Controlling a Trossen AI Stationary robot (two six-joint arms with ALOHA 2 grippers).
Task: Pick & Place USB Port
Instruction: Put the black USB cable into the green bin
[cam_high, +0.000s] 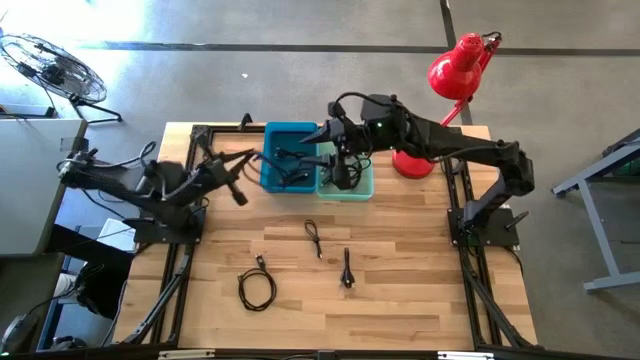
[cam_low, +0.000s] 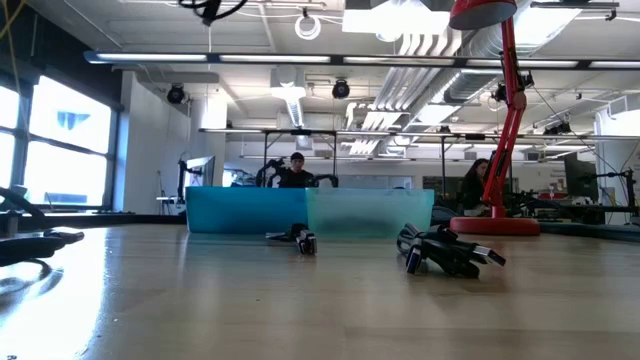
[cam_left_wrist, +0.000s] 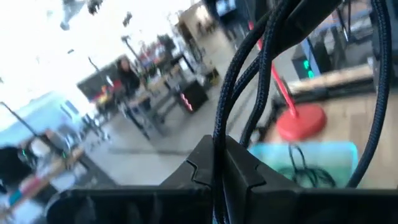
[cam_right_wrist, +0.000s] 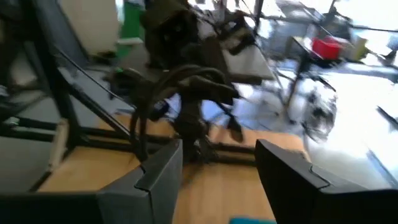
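Observation:
I should take the cable's loops (cam_left_wrist: 263, 70) with my right gripper and put the cable in the teal bin, because my left gripper is holding the braided cable across the blue bin from the teal bin (cam_high: 357, 187).
My left gripper (cam_high: 237, 191) (cam_left_wrist: 221, 177) hangs over the table's left side, just left of the blue bin (cam_high: 290, 155), and is shut on a black braided USB cable (cam_left_wrist: 239, 81). My right gripper (cam_high: 323, 133) (cam_right_wrist: 217, 171) hovers open near the far edge by the two bins, holding nothing. In the right wrist view the left arm with its cable (cam_right_wrist: 186, 93) shows farther off. Black cables lie inside the blue bin and the teal bin (cam_high: 347, 178). Three more cables lie loose on the wood: one (cam_high: 313, 238), one (cam_high: 347, 270) and a coiled one (cam_high: 258, 287). My left gripper pinches the black braided cable (cam_left_wrist: 217, 137) between its two shut fingers. From the pinch several strands run away from the fingers and loop out of the left wrist view. Which part of the cable this is, I cannot tell. The cable is off the table.
A red desk lamp (cam_high: 455, 75) stands with its base (cam_high: 412, 162) right of the teal bin. The bins (cam_low: 310, 212) sit side by side at the far edge. Bare wood lies near the table's front. People sit in the room beyond (cam_low: 296, 170).

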